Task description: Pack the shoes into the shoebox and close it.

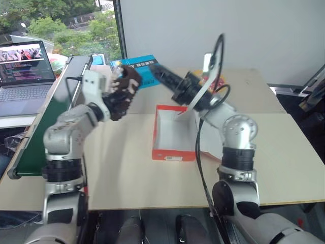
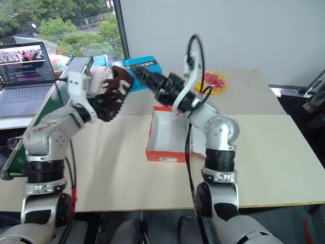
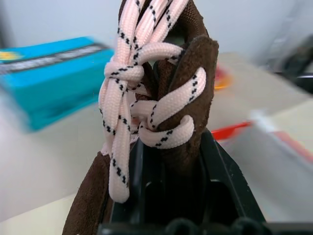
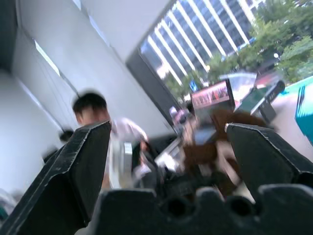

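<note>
Next, my right gripper grabs the shoe's collar [image 3: 195, 22] and lays the shoe in the shoebox, since my left gripper grips the shoe's laced upper [image 3: 164, 115] with the shoe upright.
One of the shoes [image 1: 127, 84], dark brown with white laces, hangs in the air left of the shoebox, and my left gripper [image 1: 119, 99] is shut on it. In the left wrist view the black fingers [image 3: 220, 166] clamp the laced upper of the shoe [image 3: 166, 112]. The orange-red shoebox [image 1: 172, 152] sits open on the table with a bare white inside. My right gripper [image 2: 139, 76] reaches up and left over the box toward the shoe, apart from it. It is open, with its fingers [image 4: 83, 166] spread wide and the blurred shoe [image 4: 215, 142] beyond them.
A blue box [image 1: 142, 68] with white lettering lies behind the shoebox. A yellow plate with red pieces [image 2: 213, 81] is at the back right. A laptop [image 1: 25, 66] and a long green conveyor belt [image 1: 45, 127] stand at the left. A person [image 4: 98, 112] shows past the table.
</note>
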